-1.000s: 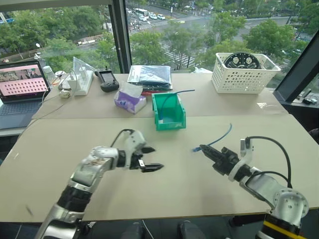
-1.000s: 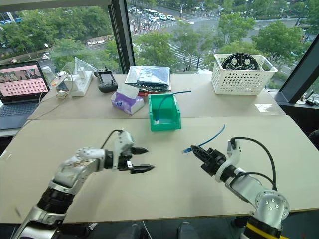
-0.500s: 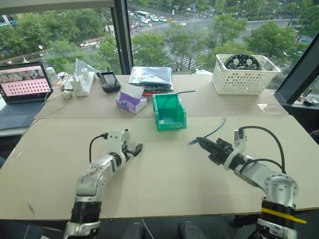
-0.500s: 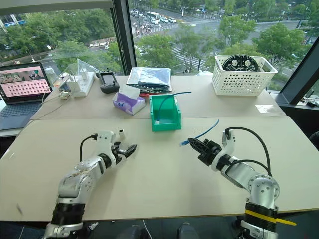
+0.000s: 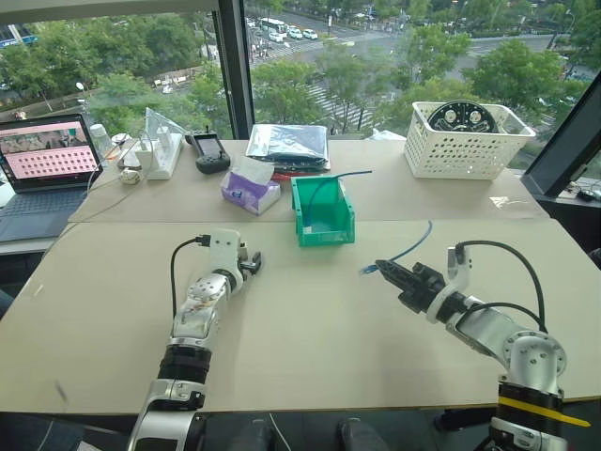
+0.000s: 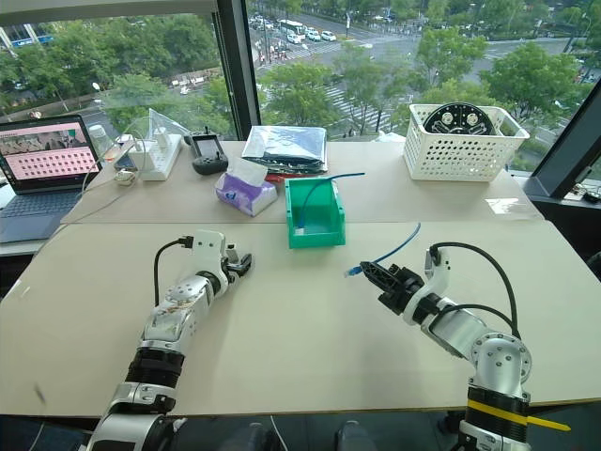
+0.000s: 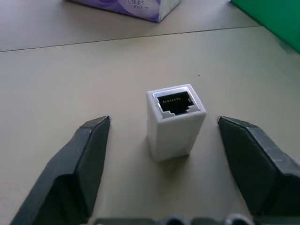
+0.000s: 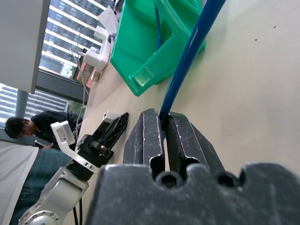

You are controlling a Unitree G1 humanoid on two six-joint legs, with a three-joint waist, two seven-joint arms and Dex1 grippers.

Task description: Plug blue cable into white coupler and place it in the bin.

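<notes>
The socket [image 7: 176,102] is empty and notched. I expect the white coupler [image 7: 173,136], once plugged in, to come along with the blue cable when I carry the cable away.
The white coupler [image 7: 176,119] stands on end on the table, its socket facing up. My left gripper [image 5: 252,266] is open around it; both black fingers [image 7: 89,150] stand clear of its sides. My right gripper [image 5: 383,269] is shut on the blue cable [image 5: 413,246] just behind the plug [image 5: 366,270], above the table right of centre. In the right wrist view the blue cable [image 8: 187,56] runs out from between the closed fingers. The green bin [image 5: 300,214] stands beyond both grippers, with a darker cable hanging over its rim.
A purple tissue box [image 5: 249,191] lies left of the bin. At the far edge stand a white basket [image 5: 460,141], a grey bag [image 5: 286,143], a black remote [image 5: 208,150], a power strip [image 5: 160,155] and a laptop [image 5: 47,155]. A person [image 8: 23,129] sits to the left.
My left arm swung from pointing right to pointing forward and reached out, so its fingers now flank the coupler, a little closer together. The right gripper keeps the cable, nearly still.
</notes>
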